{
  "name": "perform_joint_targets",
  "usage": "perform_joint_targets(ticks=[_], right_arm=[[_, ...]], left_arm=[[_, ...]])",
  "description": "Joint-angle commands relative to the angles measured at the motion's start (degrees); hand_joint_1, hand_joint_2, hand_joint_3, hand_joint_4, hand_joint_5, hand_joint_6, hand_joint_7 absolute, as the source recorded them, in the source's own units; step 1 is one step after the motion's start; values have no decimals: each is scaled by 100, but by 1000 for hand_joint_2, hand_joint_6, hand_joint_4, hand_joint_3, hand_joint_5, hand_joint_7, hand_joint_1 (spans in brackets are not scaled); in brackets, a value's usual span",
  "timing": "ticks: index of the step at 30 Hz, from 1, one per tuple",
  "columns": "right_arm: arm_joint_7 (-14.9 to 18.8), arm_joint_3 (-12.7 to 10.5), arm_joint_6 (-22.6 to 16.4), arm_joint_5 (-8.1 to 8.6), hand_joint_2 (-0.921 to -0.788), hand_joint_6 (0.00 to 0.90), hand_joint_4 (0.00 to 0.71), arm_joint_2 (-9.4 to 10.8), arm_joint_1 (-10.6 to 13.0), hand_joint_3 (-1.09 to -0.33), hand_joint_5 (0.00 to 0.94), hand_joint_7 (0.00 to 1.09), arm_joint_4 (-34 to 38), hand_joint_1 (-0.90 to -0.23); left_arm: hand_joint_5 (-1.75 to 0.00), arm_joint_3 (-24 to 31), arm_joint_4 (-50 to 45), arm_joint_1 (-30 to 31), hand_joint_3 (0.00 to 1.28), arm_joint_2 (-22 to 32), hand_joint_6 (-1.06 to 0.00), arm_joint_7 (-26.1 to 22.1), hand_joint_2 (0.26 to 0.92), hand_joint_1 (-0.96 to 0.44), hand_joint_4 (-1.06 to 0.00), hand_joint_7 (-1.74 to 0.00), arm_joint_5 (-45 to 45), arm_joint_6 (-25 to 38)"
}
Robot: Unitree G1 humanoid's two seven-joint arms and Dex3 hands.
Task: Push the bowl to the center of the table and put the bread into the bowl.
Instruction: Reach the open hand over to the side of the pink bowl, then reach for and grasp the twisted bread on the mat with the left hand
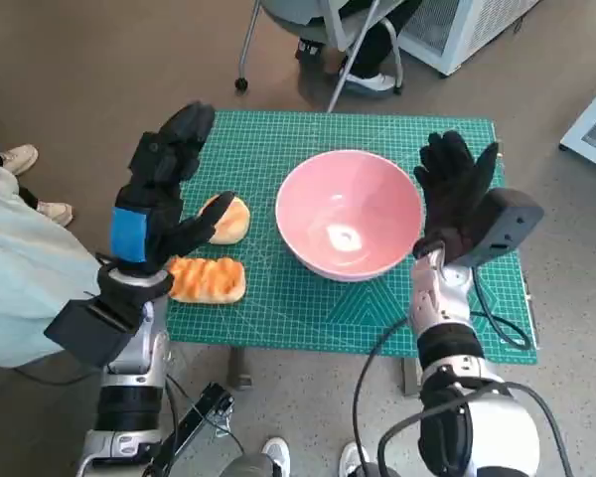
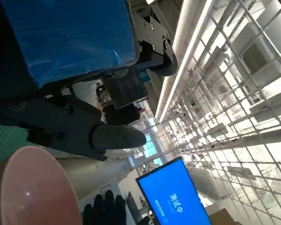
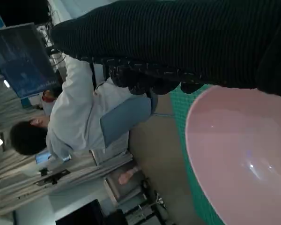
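Note:
My gripper will put both the ridged loaf and the round bun point(image 1: 231, 223) in, and the bun will settle beside the loaf, because the pink bowl's empty inside point(image 1: 346, 219) is much wider than the loaf.
A pink bowl point(image 1: 349, 214) stands empty on the green cutting mat point(image 1: 278, 308), a little right of the mat's middle. It also shows in the left wrist view point(image 2: 33, 187) and the right wrist view point(image 3: 243, 159). Two pieces of bread lie left of it: a round bun point(image 1: 230, 219) and a ridged loaf point(image 1: 209, 279). My left hand point(image 1: 164, 189) is raised above the buns, fingers spread, holding nothing. My gloved right hand point(image 1: 457, 189) stands upright beside the bowl's right rim with its fingers apart; I cannot tell whether it touches the rim.
A wheeled chair point(image 1: 323, 45) with a person's feet stands beyond the table's far edge. A person in light clothes point(image 1: 20, 268) sits at the left; the right wrist view point(image 3: 84, 117) shows the person on the chair beyond the far edge. Cables point(image 1: 497, 318) run over the mat's right front corner.

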Motion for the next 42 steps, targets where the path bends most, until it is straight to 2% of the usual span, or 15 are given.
perform_joint_targets(ticks=[1,6,10,14,16,20,25,30,33,37,42], right_arm=[[-59,85,94,-126,-921,19,258,-126,71,-911,39,876,77,-521],[-60,221,-104,-269,-921,29,267,-265,94,-902,33,824,15,-521],[70,286,-378,-314,-921,63,269,-351,83,-884,21,761,-58,-514],[156,529,-850,-490,-921,91,273,-450,80,-870,15,725,-180,-520],[398,618,-1175,-505,-921,100,276,-497,124,-863,15,720,-278,-533],[1008,706,-1849,-420,-921,112,291,-587,199,-830,18,721,-493,-563],[1300,893,-2652,-500,-921,127,341,-682,315,-802,38,736,-822,-581],[1538,1062,-3245,-511,-921,141,365,-721,432,-788,44,755,-1128,-578],[1597,1201,-3578,-593,-921,142,368,-761,513,-783,42,763,-1313,-557],[1621,1362,-3888,-698,-921,134,358,-849,588,-780,33,769,-1469,-543],[1676,1475,-4109,-721,-921,118,348,-929,620,-763,24,776,-1533,-563]], left_arm=[[-4,80,-262,283,254,249,-316,-79,921,-334,-378,-375,20,89],[-5,132,-539,610,257,736,-309,-243,921,-337,-381,-371,280,258],[-4,137,-880,883,229,1443,-290,-458,921,-341,-381,-360,845,668],[-1,115,-1576,1176,149,2218,-263,-944,921,-357,-340,-319,1201,1569],[0,89,-1927,1270,96,2560,-260,-1264,914,-345,-299,-272,1236,2173],[0,-44,-2563,1340,21,3162,-267,-1821,881,-296,-213,-147,1450,3405],[0,-392,-2988,1245,4,3622,-264,-2282,827,-223,-163,-80,1887,4316],[-4,-780,-2982,1066,1,3755,-273,-2473,809,-179,-162,-56,2202,4589],[-11,-1009,-2760,921,0,3725,-291,-2544,806,-161,-181,-52,2292,4556],[-17,-1344,-2434,718,0,3705,-315,-2558,805,-159,-211,-48,2526,4384],[-18,-1774,-1980,419,0,3631,-343,-2477,806,-190,-244,-41,2912,4199]])
